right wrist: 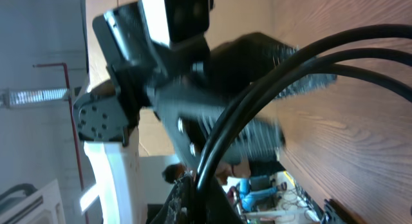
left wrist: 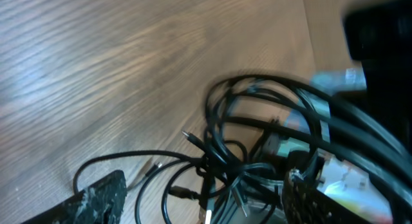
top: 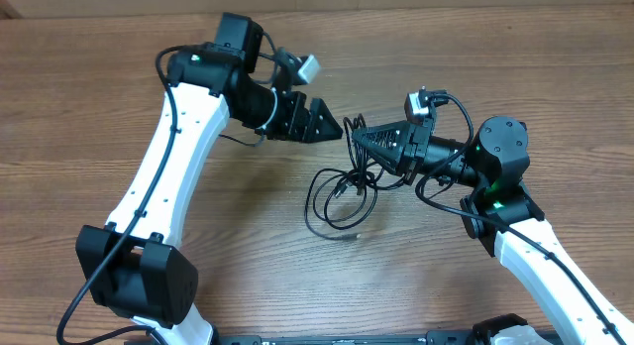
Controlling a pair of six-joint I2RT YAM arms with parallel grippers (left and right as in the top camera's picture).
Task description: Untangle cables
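The robot's left gripper should take hold of the hanging loops before the right gripper pulls fewer pieces, because the right gripper is holding several strands of cable together at the bundle's top.
The cables are thin black cords in a tangled bundle hanging above the wooden table, with loops spreading down and to the left and a plug tip at the bottom. My right gripper is shut on several strands at the top of the bundle and holds them up. In the right wrist view the cables run out of the closed jaws. My left gripper is open just left of the right gripper's tip. In the left wrist view its fingers straddle the tangle without holding it.
The wooden table stretches around both arms. The left arm's white link crosses the left side. The right arm's white link runs to the lower right. Thicker black robot wires loop beside the right wrist.
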